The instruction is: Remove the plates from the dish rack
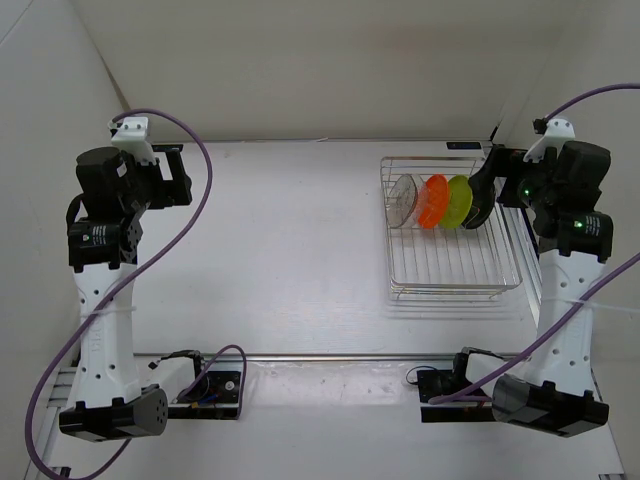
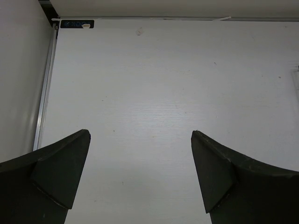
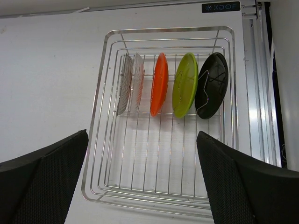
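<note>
The clear plate point(image 1: 401, 201) is standing on edge at the row's open end, so I should keep bringing my right gripper toward its rim point(image 1: 414, 187) until my fingers straddle it.
The silver wire dish rack point(image 1: 450, 290) sits on the right side of the table. Five plates stand on edge in a row in its far part: two clear point(image 1: 404, 198), orange point(image 1: 434, 200), lime green point(image 1: 459, 202) and black point(image 1: 476, 212). In the right wrist view the rack point(image 3: 154, 196) lies below, with the clear point(image 3: 131, 84), orange point(image 3: 160, 84), green point(image 3: 185, 85) and black point(image 3: 212, 84) plates. My right gripper point(image 3: 142, 154) is open and empty, held high over the rack point(image 1: 505, 185). My left gripper point(image 2: 140, 154) is open and empty over bare table at the far left point(image 1: 172, 180).
White walls close in the table at the back and both sides. A metal rail point(image 3: 254, 93) runs along the rack's right side. The rack's near half holds no plates. Purple cables loop from both arms.
</note>
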Robot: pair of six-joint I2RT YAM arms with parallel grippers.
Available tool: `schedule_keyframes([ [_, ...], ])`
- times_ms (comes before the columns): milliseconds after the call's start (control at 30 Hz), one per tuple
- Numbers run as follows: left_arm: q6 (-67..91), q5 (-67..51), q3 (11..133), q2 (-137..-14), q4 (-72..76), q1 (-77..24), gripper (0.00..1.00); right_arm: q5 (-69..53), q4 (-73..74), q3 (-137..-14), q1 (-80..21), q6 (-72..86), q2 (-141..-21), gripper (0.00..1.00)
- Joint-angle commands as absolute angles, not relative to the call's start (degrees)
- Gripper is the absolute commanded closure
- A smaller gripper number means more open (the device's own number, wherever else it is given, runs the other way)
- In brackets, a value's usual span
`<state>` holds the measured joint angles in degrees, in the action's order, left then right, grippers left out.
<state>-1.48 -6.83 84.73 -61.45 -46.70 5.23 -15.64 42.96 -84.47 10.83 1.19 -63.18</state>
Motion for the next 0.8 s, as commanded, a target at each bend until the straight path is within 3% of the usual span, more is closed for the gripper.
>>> schedule_keyframes([
  [0, -1.23, -6.24, 84.29, -59.94, -45.70, 5.10, 0.00, -18.01, 39.64, -84.20, 10.72, 1.41, -61.52, 0.00],
  [300, -1.23, -7.29, 83.77, -59.41, -45.70, 5.10, 0.00, -23.64, 39.20, -81.30, 8.80, -2.37, -60.47, 0.00],
  [467, -1.76, -6.77, 82.62, -58.89, -45.70, 5.10, 0.00, -14.43, 44.20, -86.04, 1.59, -5.79, -65.82, 0.00],
  [767, -1.76, -5.54, 81.04, -57.84, -45.18, 5.10, 0.00, 9.56, 46.49, -96.06, -20.03, -11.34, -80.75, 0.05],
])
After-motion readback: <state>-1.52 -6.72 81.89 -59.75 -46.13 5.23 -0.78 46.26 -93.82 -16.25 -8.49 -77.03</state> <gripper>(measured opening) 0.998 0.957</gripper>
